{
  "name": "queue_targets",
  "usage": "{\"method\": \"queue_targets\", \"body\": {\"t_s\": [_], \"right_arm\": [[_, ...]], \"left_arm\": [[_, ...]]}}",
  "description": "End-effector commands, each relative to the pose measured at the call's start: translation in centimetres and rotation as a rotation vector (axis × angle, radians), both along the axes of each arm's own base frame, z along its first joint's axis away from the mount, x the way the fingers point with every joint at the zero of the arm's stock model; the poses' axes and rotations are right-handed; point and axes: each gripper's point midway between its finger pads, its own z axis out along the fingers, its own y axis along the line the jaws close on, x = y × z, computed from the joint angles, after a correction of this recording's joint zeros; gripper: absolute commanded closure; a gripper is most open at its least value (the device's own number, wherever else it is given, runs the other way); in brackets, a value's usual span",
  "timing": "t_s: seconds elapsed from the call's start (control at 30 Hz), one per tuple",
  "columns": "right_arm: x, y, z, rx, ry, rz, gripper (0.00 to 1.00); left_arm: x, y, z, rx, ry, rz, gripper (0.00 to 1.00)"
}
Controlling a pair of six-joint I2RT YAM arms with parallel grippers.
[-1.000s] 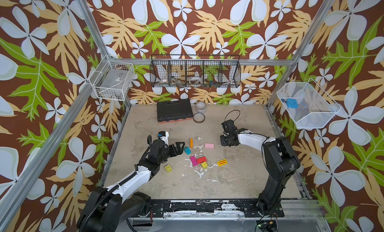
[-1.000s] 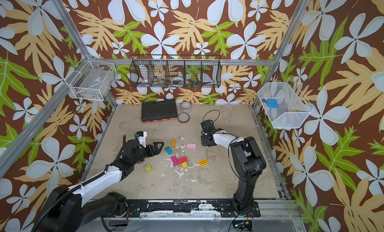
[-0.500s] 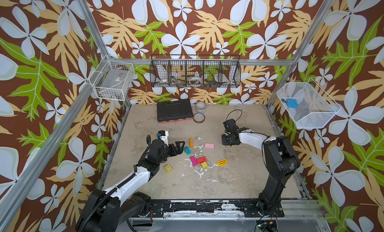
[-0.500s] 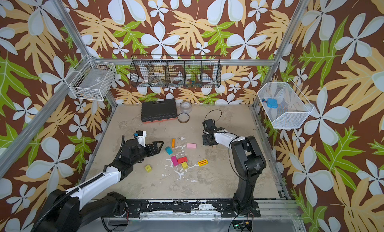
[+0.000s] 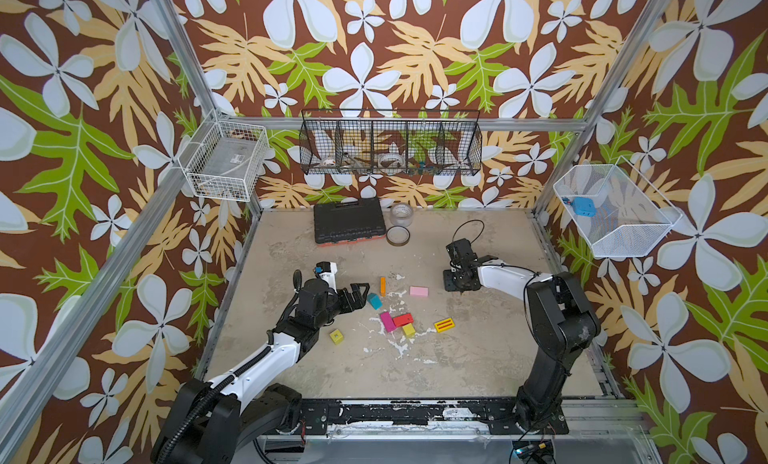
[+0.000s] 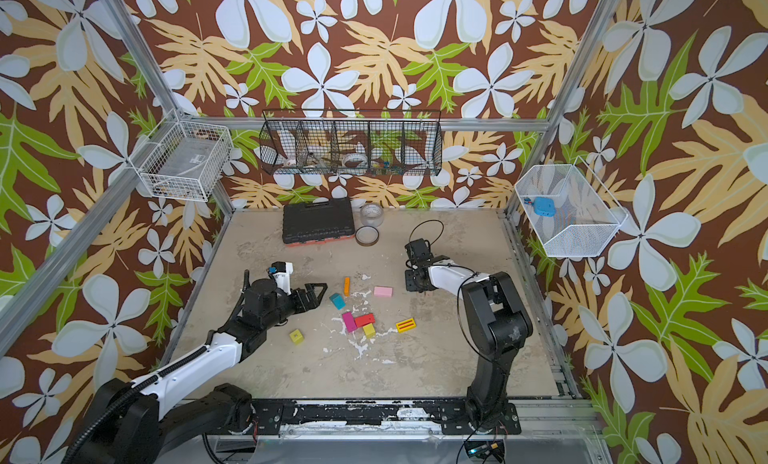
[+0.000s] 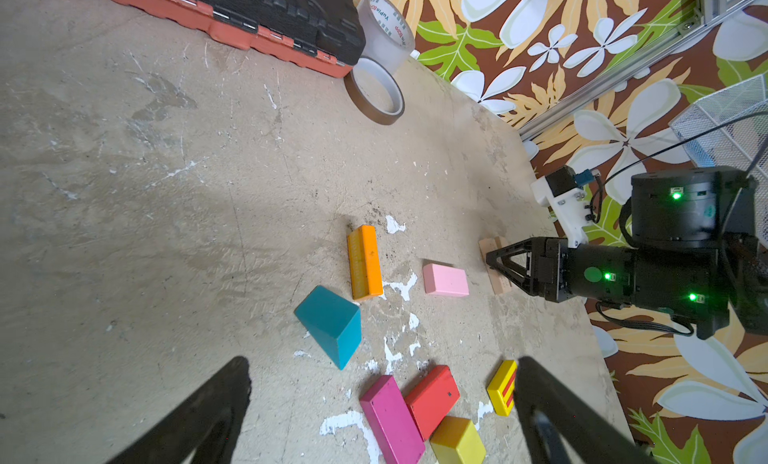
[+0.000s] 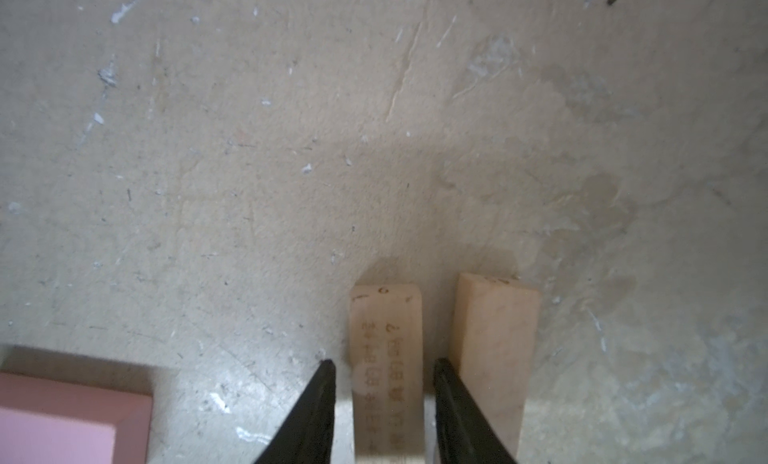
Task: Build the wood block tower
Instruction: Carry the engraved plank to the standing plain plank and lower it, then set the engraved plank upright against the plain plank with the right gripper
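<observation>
Next, my right gripper opens around both planks and presses the planks together, because a gap [image 8: 439, 328] separates the engraved tan plank from the other tan plank [image 8: 497, 336].
No wood block tower is in view; the wood blocks lie singly on the table. My left gripper [image 5: 360, 295] [image 7: 383, 360] is open beside the teal wedge [image 5: 374, 301] [image 7: 332, 322]. Around the wedge lie an orange plank [image 5: 382, 286], a pink block [image 5: 419, 291], magenta [image 5: 387, 321], red [image 5: 403, 319] and yellow [image 5: 408, 329] blocks, a striped yellow block [image 5: 444, 325] and a yellow cube [image 5: 336, 337]. My right gripper [image 5: 455, 281] [image 8: 381, 363] points down, its jaws a little apart on either side of an engraved tan plank [image 8: 386, 324], with a thin gap on each side. Another tan plank [image 8: 492, 337] lies alongside.
A black tool case [image 5: 347, 222] and two tape rolls [image 5: 401, 214] [image 5: 397, 235] sit at the back of the table. Wire baskets [image 5: 390, 143] [image 5: 224, 162] [image 5: 611, 210] hang on the walls. White paint flecks mark the table among the blocks.
My right gripper's jaws have come apart off the engraved tan plank, which now rests on the table. The left arm has stayed where it was.
</observation>
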Motion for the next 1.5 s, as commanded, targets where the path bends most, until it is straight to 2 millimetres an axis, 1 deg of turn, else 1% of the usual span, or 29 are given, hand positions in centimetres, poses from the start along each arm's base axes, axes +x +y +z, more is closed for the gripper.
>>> {"method": "queue_targets", "body": {"t_s": [0.0, 0.2, 0.27, 0.33, 0.43, 0.57, 0.67, 0.7, 0.8, 1.0, 1.17, 1.47], "right_arm": [[0.0, 0.3, 0.6, 0.021, -0.014, 0.004, 0.54], [-0.2, 0.3, 2.5, 0.042, -0.069, 0.015, 0.42], [-0.3, 0.0, 3.1, 0.034, -0.092, 0.008, 0.36], [-0.5, -0.6, 3.4, 0.009, -0.104, -0.008, 0.28], [-0.6, -1.0, 2.9, -0.005, -0.099, -0.014, 0.18], [-0.7, -1.7, 1.5, -0.031, -0.059, -0.027, 0.16], [-0.8, -2.1, 0.8, -0.04, -0.044, -0.036, 0.1], [-0.7, -2.1, 0.8, -0.039, -0.043, -0.037, 0.09], [-0.7, -2.1, 0.4, -0.041, -0.032, -0.035, 0.11], [-0.7, -1.9, -0.7, -0.045, 0.001, -0.027, 0.21], [-0.7, -2.0, -0.9, -0.052, 0.008, -0.03, 0.3], [-0.9, -2.1, -1.1, -0.06, 0.016, -0.032, 0.4]], "left_arm": [[0.3, 0.1, 0.4, 0.008, -0.018, 0.002, 0.0], [0.3, 0.1, 0.4, 0.009, -0.018, 0.005, 0.0], [0.3, 0.1, 0.4, 0.01, -0.018, 0.006, 0.0], [0.2, 0.1, 0.4, 0.009, -0.016, 0.004, 0.0], [0.3, 0.1, 0.4, 0.012, -0.015, 0.005, 0.0], [0.2, 0.1, 0.5, 0.012, -0.014, 0.003, 0.0], [0.3, 0.1, 0.4, 0.014, -0.01, 0.005, 0.0], [0.3, 0.1, 0.4, 0.014, -0.01, 0.005, 0.0], [0.2, 0.1, 0.4, 0.014, -0.009, 0.005, 0.0], [0.3, 0.1, 0.3, 0.013, -0.006, 0.003, 0.0], [0.3, 0.0, 0.3, 0.012, -0.004, 0.0, 0.0], [0.2, 0.0, 0.3, 0.009, -0.003, -0.003, 0.0]]}}
